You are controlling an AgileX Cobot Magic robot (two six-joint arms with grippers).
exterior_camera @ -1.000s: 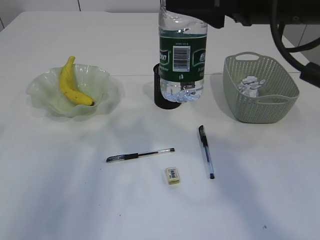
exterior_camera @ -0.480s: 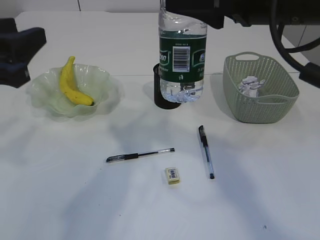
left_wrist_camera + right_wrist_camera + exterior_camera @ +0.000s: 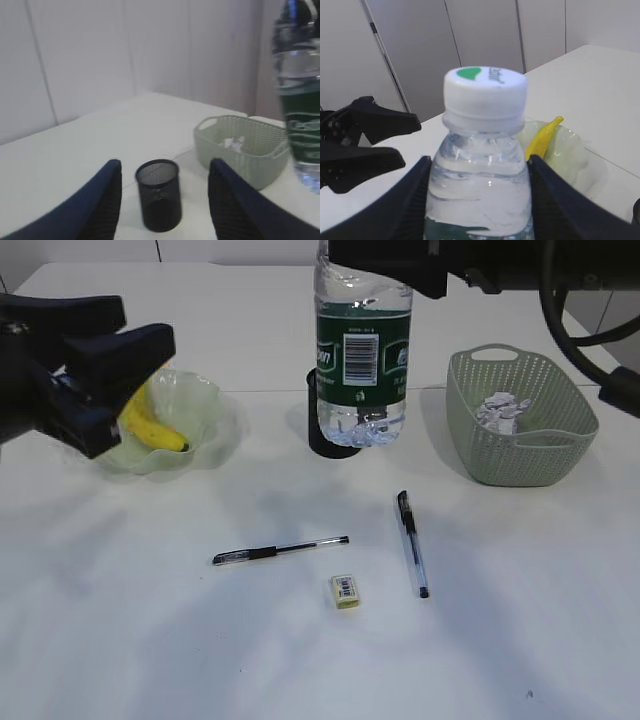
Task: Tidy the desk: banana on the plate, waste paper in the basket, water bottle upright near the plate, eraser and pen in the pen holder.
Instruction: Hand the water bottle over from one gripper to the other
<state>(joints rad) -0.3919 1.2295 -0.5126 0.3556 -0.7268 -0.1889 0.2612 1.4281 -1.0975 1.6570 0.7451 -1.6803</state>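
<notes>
Next, I take the bottle's middle [image 3: 362, 335] with my left gripper, since the plate [image 3: 203, 432] is on my left gripper's side, away from the water bottle in my right gripper.
My right gripper [image 3: 477, 175] is shut on the water bottle [image 3: 362, 350], clear with a green label and white cap [image 3: 485, 90], and holds it upright in the air in front of the black mesh pen holder [image 3: 318, 435]. My left gripper [image 3: 120, 350] is open and empty, over the clear wavy plate [image 3: 200, 405] holding the banana [image 3: 150, 425]. In the left wrist view the pen holder [image 3: 159, 200] shows between the open jaws [image 3: 165, 192]. Two black pens [image 3: 280, 549] [image 3: 411, 542] and the eraser [image 3: 345, 590] lie on the table. Waste paper [image 3: 503, 407] lies in the green basket [image 3: 520, 455].
The white table runs to the front edge with the pens and eraser in its middle. The basket [image 3: 240, 150] stands at the right, behind the bottle [image 3: 300, 100] in the left wrist view. White wall panels stand behind the table.
My left arm has come in from the left edge and now hangs over the plate, partly covering the banana. The bottle in my right gripper has hardly moved.
</notes>
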